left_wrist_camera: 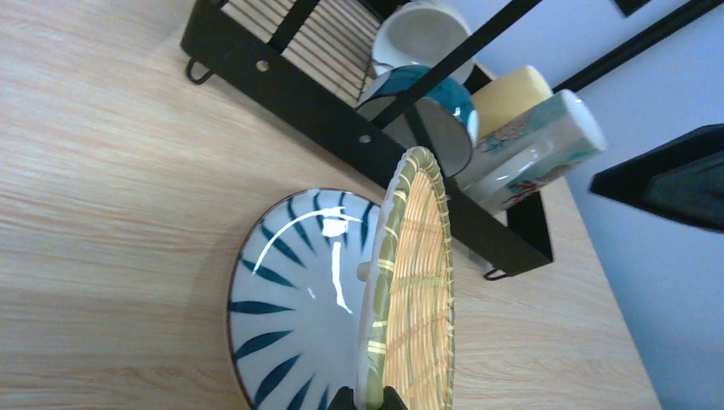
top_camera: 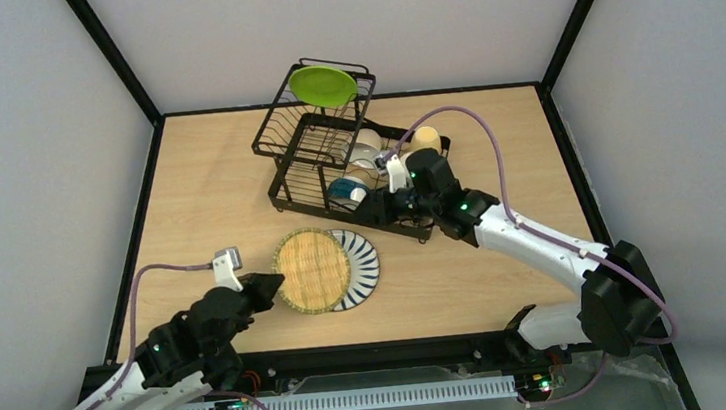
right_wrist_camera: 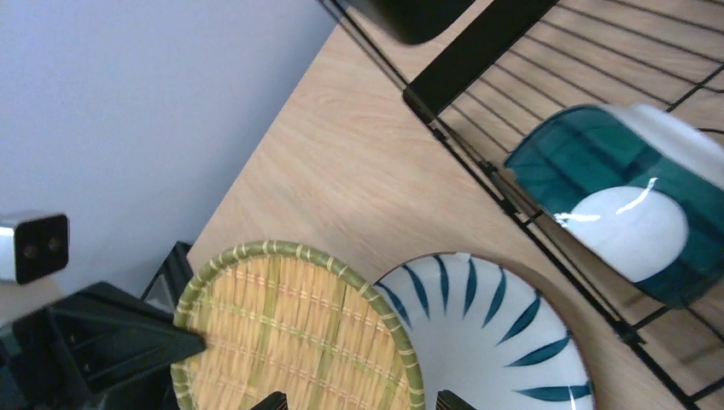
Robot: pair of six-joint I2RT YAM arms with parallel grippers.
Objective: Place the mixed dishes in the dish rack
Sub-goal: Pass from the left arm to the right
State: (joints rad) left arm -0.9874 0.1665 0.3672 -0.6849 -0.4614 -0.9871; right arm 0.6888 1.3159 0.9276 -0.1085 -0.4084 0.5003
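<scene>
My open right gripper should keep going toward the free opposite rim (top_camera: 341, 246) and close there, while my left gripper is on one rim of the woven bamboo plate (top_camera: 286, 291).
My left gripper (top_camera: 268, 284) (left_wrist_camera: 369, 398) is shut on the rim of a woven bamboo plate (top_camera: 312, 269) (left_wrist_camera: 418, 290) with a green edge, held nearly flat. Beneath it a white plate with dark blue stripes (top_camera: 360, 266) (left_wrist_camera: 294, 299) (right_wrist_camera: 504, 342) lies flat on the table. The black wire dish rack (top_camera: 309, 160) (left_wrist_camera: 324, 102) holds a green plate (top_camera: 322, 85) on its raised tier. Its lower tray holds a white bowl (top_camera: 366, 147), a blue-outside bowl (top_camera: 345, 189) (right_wrist_camera: 632, 196), a yellow mug (top_camera: 424, 140) and a patterned cream mug (left_wrist_camera: 546, 149). My right gripper (top_camera: 379, 206) (right_wrist_camera: 359, 401) hangs open at the rack's front edge, above both plates, holding nothing.
The rack stands at the back middle of the wooden table (top_camera: 207, 190). Black frame posts (top_camera: 114, 58) and grey walls close in the sides and back. The right arm (top_camera: 533, 239) stretches diagonally from the near right corner.
</scene>
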